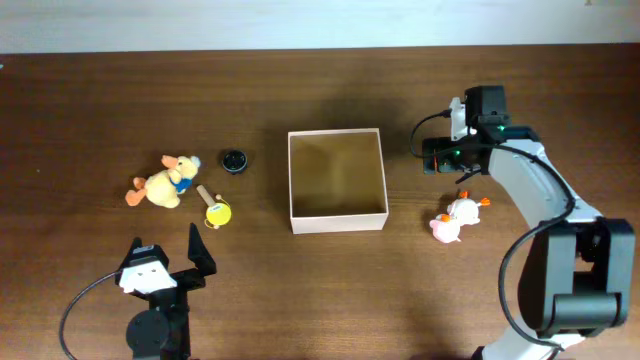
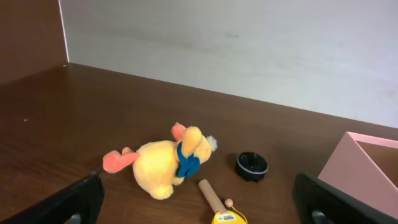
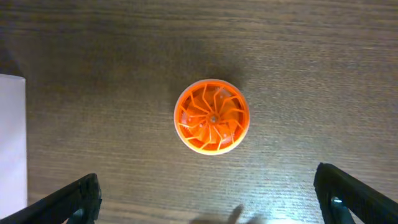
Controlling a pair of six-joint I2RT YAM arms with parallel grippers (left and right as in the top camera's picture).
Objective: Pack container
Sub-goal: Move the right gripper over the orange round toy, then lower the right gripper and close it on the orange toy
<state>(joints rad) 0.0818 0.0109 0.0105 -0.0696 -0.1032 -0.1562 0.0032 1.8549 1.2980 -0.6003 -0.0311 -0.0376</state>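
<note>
The orange finned disc (image 3: 212, 117) lies clear of the container, halfway across the right gripper's open fingers. The robot should go on lowering that gripper until the fingers are on either side of its rim (image 3: 246, 118), before closing them.
The container (image 1: 338, 222), a square shallow box with white walls and a tan inside, stands empty at the table's middle. Its corner shows in the left wrist view (image 2: 367, 168), and its white wall shows at the left edge of the right wrist view (image 3: 11, 143). My right gripper (image 1: 440, 158) hovers just right of the box. It is open (image 3: 211, 199) above an orange finned disc (image 3: 212, 116), which the arm hides in the overhead view. My left gripper (image 1: 168, 250) is open (image 2: 198, 208) and empty near the front left, facing the toys.
A yellow duck plush (image 1: 160, 183) (image 2: 165, 165), a black round cap (image 1: 233, 161) (image 2: 252, 165) and a yellow toy with a wooden handle (image 1: 214, 208) (image 2: 219, 205) lie left of the box. A white and pink plush (image 1: 455, 217) lies to its right.
</note>
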